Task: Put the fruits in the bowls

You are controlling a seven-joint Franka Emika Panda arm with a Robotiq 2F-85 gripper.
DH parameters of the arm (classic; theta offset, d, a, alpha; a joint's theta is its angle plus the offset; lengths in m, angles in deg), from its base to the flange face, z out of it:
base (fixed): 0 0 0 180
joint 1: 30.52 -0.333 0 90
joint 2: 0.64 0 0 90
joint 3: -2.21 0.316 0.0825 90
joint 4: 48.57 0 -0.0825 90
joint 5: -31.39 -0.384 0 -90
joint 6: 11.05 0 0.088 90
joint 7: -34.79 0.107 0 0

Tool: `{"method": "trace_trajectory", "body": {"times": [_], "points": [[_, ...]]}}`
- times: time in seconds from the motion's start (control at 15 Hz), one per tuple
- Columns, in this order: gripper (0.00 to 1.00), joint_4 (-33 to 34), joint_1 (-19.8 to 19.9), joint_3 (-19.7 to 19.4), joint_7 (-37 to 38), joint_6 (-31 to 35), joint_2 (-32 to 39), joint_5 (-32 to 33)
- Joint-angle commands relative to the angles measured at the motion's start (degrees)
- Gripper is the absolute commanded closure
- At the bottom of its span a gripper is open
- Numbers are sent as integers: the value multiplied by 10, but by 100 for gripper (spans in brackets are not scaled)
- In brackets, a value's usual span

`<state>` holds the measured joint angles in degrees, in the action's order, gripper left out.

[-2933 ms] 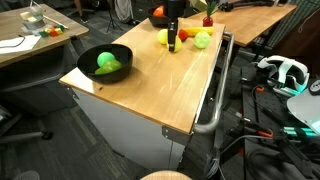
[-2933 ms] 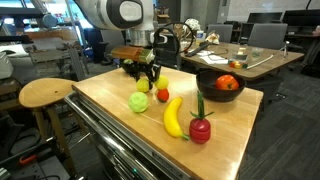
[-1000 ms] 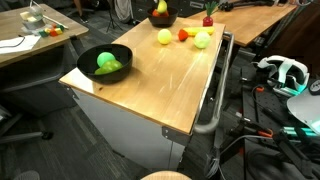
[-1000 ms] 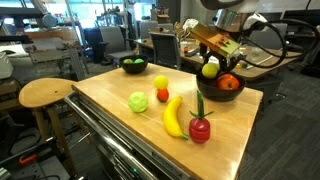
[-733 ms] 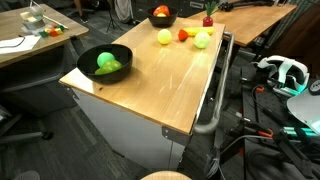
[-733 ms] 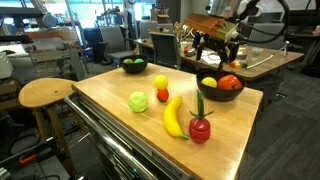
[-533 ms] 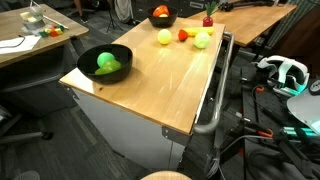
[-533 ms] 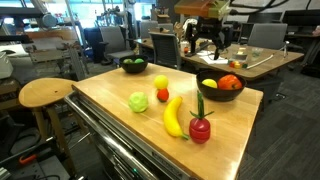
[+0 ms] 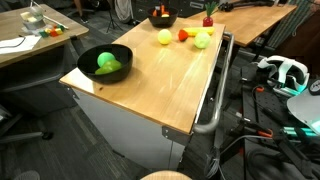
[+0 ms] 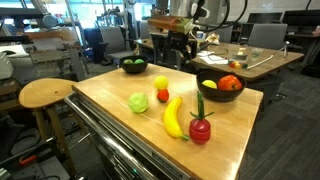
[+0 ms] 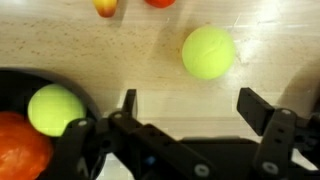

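My gripper should keep lowering toward the ball until its open fingers straddle it, as clear wood (image 11: 178,19) separates the yellow-green ball from the small red fruit.
My gripper (image 11: 193,105) is open and empty, hanging above bare wood beside the wide black bowl (image 11: 40,80). That bowl (image 10: 203,80) holds an orange fruit (image 11: 18,148) and a yellow-green fruit (image 11: 55,108). A yellow-green ball (image 11: 208,52) lies on the table ahead of the fingers. In an exterior view the gripper (image 10: 168,52) hovers high over the table's far side. The ball (image 10: 160,82), a green fruit (image 10: 138,101), a small red fruit (image 10: 163,95), a banana (image 10: 174,116) and a red fruit with a green stem (image 10: 200,128) lie loose. The smaller bowl (image 10: 133,70) holds a green fruit (image 10: 133,62).
The fruits lie on a wooden worktop (image 10: 120,120) on a metal cart. A round wooden stool (image 10: 45,93) stands beside it. Desks, chairs and cables surround the cart (image 9: 150,130). Another table with clutter (image 9: 30,35) stands close to the smaller bowl's corner.
The gripper let the yellow-green fruit drop into the wide bowl, opened fully, then rose and swung away from the bowl across the table's far side.
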<state>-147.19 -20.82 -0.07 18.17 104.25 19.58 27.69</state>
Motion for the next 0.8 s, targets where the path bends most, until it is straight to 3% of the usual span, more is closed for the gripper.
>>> {"method": "trace_trajectory", "body": {"times": [0.0,0.47,0.53,0.6,0.73], "points": [[0,-36,-1,8,-20,27,5,-17],[0,-63,4,33,-63,20,13,-85],[6,-66,2,34,-66,21,13,-86],[26,-67,0,34,-64,21,14,-83],[42,-69,-1,34,-60,19,12,-81]]}}
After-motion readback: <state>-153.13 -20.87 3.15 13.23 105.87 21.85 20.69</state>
